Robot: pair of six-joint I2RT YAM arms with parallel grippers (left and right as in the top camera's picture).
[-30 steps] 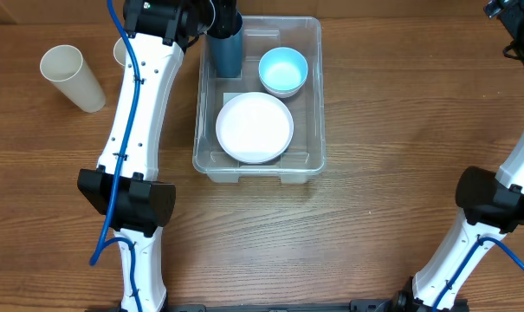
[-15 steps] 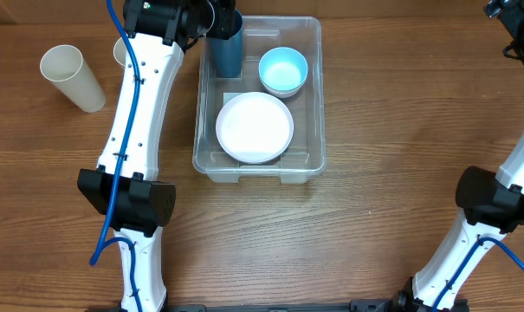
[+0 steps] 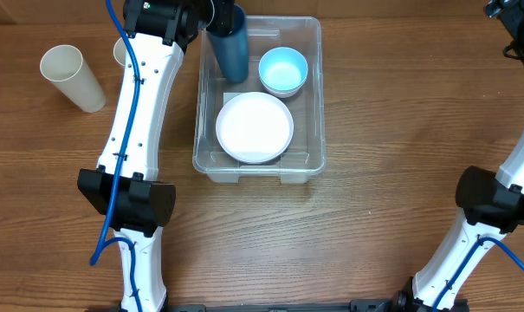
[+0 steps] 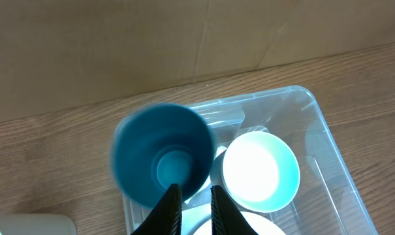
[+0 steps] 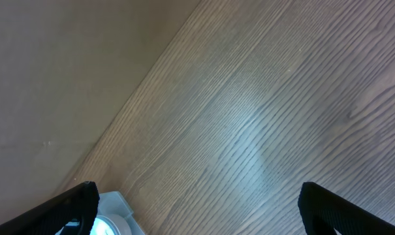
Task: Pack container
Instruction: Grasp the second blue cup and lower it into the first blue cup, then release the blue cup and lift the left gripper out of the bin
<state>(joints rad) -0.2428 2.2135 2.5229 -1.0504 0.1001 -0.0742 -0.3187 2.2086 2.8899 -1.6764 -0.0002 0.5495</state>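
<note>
The dark blue cup leans with its base [image 3: 236, 74] toward the light blue bowl, so my left gripper should go in and push that base to the container's side [image 3: 206, 80].
The clear plastic container [image 3: 318, 104] stands at the table's middle back. Inside lie a white bowl [image 3: 255, 127] at the front and a light blue bowl [image 3: 282, 69] at the back right. My left gripper [image 3: 223, 17] is at the container's back left corner, starting to open at the rim of a dark blue cup [image 3: 233, 56] that leans inside the bin. In the left wrist view the fingers [image 4: 192, 192] start to part at the blurred cup [image 4: 161, 160] beside the light blue bowl [image 4: 259, 173]. My right gripper [image 5: 197, 202] is open and empty over bare table at the far right.
A cream paper cup [image 3: 71, 76] stands upright at the back left, and another [image 3: 119, 50] shows partly behind the left arm. A brown cardboard wall runs along the back. The container's corner [image 5: 115, 202] shows in the right wrist view.
The dark blue cup now leans, and its lower end reaches further toward the front of the bin. The right arm has not moved.
</note>
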